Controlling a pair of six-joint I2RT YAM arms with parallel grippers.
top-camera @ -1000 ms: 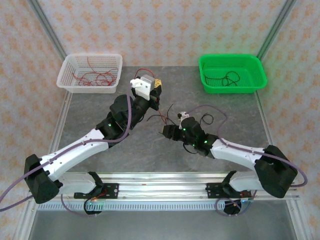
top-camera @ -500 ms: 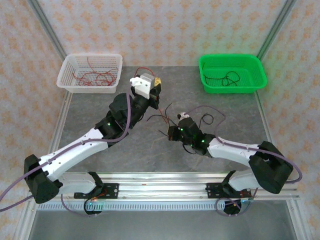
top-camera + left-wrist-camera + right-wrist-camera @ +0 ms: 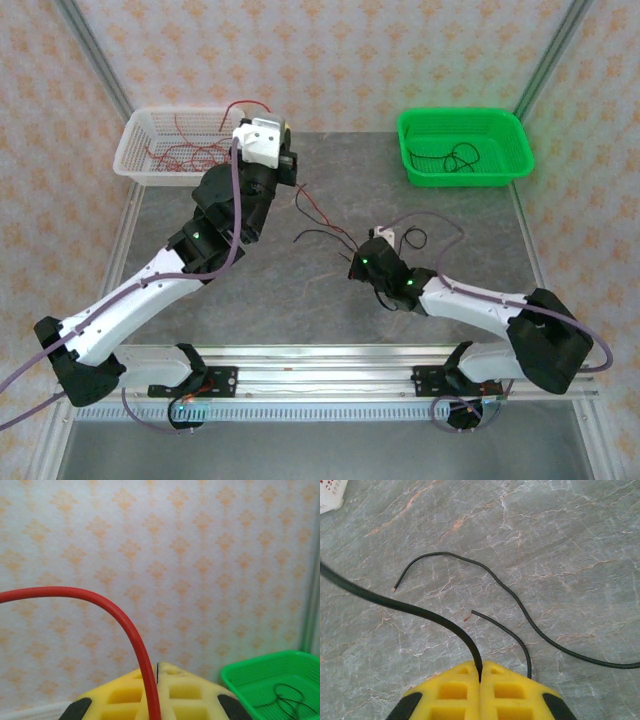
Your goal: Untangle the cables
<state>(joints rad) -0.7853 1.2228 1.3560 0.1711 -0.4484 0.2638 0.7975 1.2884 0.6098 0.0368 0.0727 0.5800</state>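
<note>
The left gripper has only the red wire (image 3: 314, 204) in its fingers, so it should keep going to the white basket of red wires (image 3: 182, 150) and let go low inside it.
The cables lie loosely spread on the grey table between my arms. A red wire (image 3: 312, 207) runs from them up to my left gripper (image 3: 285, 160), raised beside the white basket. In the left wrist view the left gripper (image 3: 157, 667) is shut on that red wire (image 3: 125, 625), which arcs up and away to the left. My right gripper (image 3: 358, 268) sits low at the table's middle. The right wrist view shows the right gripper (image 3: 480, 672) shut on a black wire (image 3: 410, 607). Two more black wires (image 3: 520, 605) lie loose on the table ahead of it.
A white basket (image 3: 135, 130) at the back left holds several red wires. A green basket (image 3: 460, 113) at the back right holds black wires, and its corner (image 3: 280, 680) appears in the left wrist view. Patterned walls close in the back and sides.
My left arm has lifted and swung back-left toward the white basket, drawing the red wire out of the snarl. My right gripper has shut on a black wire and shifted slightly right.
</note>
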